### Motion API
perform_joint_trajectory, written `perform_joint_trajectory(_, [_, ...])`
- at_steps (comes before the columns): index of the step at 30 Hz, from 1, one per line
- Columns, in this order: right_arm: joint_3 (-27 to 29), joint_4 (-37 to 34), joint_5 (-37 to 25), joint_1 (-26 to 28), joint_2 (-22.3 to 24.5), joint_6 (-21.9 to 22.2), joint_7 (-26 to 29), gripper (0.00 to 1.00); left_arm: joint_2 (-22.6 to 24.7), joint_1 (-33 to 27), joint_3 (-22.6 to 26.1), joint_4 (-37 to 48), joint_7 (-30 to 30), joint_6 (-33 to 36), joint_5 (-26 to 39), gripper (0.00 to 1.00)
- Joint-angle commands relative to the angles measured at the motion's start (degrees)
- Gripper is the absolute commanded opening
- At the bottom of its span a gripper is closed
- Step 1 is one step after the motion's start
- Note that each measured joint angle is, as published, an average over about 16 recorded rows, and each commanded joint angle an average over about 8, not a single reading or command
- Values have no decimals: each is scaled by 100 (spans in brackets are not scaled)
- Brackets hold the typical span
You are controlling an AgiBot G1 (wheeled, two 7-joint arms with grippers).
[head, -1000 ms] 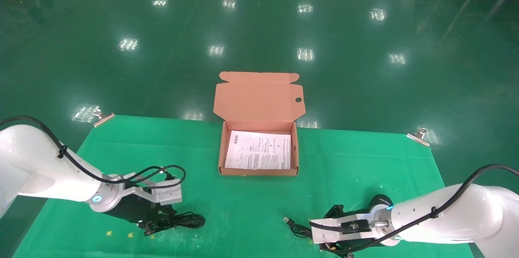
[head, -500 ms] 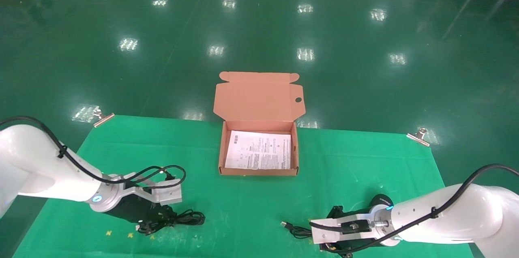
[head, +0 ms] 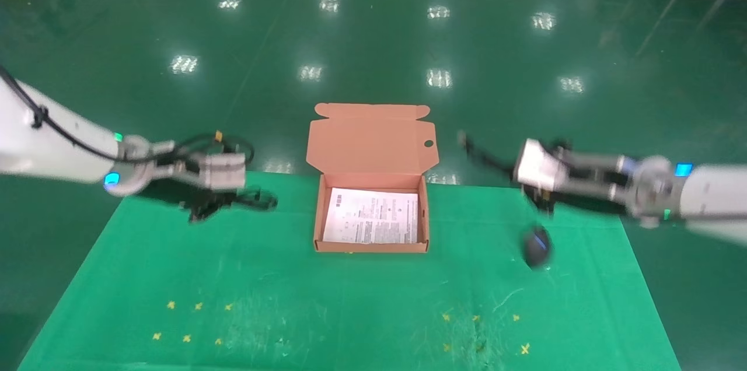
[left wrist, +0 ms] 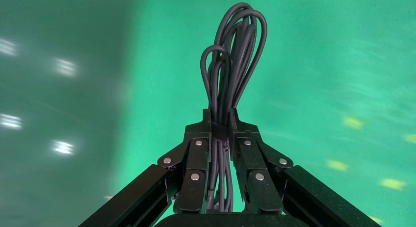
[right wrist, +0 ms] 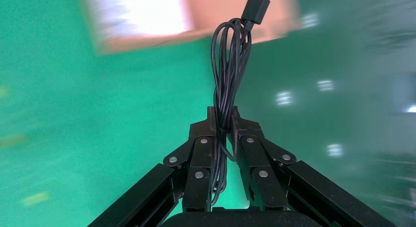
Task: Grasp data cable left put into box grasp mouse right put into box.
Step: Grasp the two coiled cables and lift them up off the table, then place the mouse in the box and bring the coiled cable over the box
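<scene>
Both of my grippers hold things meant for the same narrow box (head: 372, 216). Next, my left gripper should keep the data cable clear of the box while my right gripper lowers the mouse (head: 536, 246) first.
The box (head: 372, 247) stands open at the table's far middle, lid (head: 372, 140) upright, with a white printed sheet (head: 373, 217) inside. My left gripper (head: 233, 202) is in the air left of the box, shut on the data cable (head: 259, 200). The left wrist view shows the gripper (left wrist: 220, 124) with the cable's loops (left wrist: 235, 50) sticking out past the fingertips. My right gripper (head: 505, 165) is in the air right of the box, shut on the mouse's bundled cord (right wrist: 228, 55). The USB plug (head: 463, 139) points toward the box. The mouse (head: 537, 247) dangles below on its cord. The right wrist view shows the gripper (right wrist: 223, 120).
A green mat (head: 350, 312) covers the table, with metal clips at its far corners (head: 149, 170) (head: 601, 193) and small yellow marks near the front (head: 187, 338). Shiny green floor lies beyond the far edge. The box shows blurred in the right wrist view (right wrist: 196, 21).
Both arms have risen from the front of the table and swung toward the far side. The left carried up the data cable; the right lifted the mouse by its cord.
</scene>
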Motion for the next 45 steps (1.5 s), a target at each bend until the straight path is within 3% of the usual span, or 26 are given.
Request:
perform_joint_trajectory(1, [92, 145, -99, 165, 71, 142, 129, 0, -64, -133, 25, -368, -122, -56, 102, 0])
perform_joint_trajectory(10, [215, -130, 113, 1100, -796, 458, -131, 0, 129, -336, 21, -1246, -946, -940, 701, 0])
perform_joint_trajectory(21, [209, -1642, 452, 1998, -2002, 867, -1291, 0, 440, -707, -55, -1263, -1016, -1498, 903, 0])
perform_joint_trajectory(36, [192, -2283, 687, 2225, -2411, 959, -2067, 0, 223, -747, -16, -1519, -973, -1296, 963, 0])
perform_joint_trajectory(45, [-135, -2813, 954, 2173, -2597, 1047, -2490, 0, -140, -654, 101, -1918, -1607, -802, 1361, 0])
